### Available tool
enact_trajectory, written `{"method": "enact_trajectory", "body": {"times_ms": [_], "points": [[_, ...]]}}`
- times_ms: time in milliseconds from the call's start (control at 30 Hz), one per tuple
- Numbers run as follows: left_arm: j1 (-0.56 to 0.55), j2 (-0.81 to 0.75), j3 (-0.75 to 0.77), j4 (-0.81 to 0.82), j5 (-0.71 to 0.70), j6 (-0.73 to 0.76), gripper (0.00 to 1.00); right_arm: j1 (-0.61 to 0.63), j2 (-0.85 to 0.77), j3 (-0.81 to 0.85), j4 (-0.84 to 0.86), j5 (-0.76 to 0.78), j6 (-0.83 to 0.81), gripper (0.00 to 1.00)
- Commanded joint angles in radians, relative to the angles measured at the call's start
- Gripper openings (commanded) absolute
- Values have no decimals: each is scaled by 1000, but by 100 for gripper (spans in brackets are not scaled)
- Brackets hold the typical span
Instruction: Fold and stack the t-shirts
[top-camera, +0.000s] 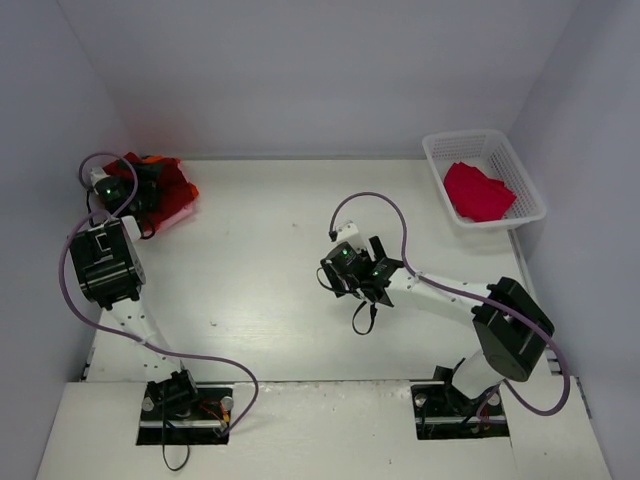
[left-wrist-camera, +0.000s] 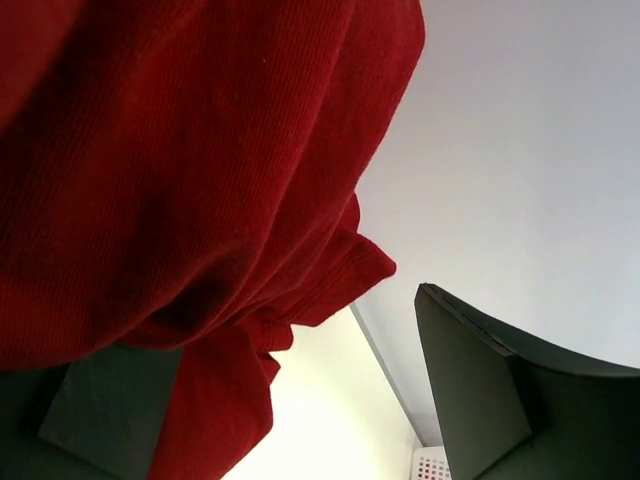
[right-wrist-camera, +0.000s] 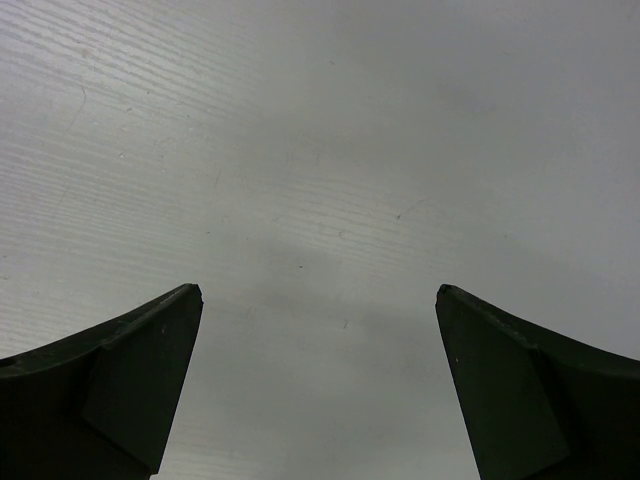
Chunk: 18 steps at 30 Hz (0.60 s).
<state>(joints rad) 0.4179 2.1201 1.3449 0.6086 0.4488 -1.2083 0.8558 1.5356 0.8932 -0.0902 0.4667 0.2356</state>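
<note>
Next, my left gripper rises clear of the heap and comes down closer to its orange back edge, because dark red cloth hangs over one finger of this open gripper.
A heap of t-shirts lies in the table's back left corner, dark red cloth with bright orange showing at its top. My left gripper is down in this heap. In the left wrist view its jaws stand wide apart, open; dark red shirt cloth drapes over the left finger and fills the upper left, while the right finger is bare. A crimson t-shirt lies crumpled in the white basket. My right gripper hovers open over bare table at mid-table, with nothing between its fingers.
The white lattice basket stands at the back right against the wall; its corner shows in the left wrist view. Grey walls close in the table on the left, back and right. Purple cables loop off both arms.
</note>
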Motion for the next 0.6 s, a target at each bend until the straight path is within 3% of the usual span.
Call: {"method": "enact_trajectory", "body": {"times_ms": [0,567], "points": [[9,-69,0,22,-41,3,88,9,-17,39,27,20,16,100],[-79,-198,152,-50,76,-28,88,19,-17,23,50,13,25,100]]}}
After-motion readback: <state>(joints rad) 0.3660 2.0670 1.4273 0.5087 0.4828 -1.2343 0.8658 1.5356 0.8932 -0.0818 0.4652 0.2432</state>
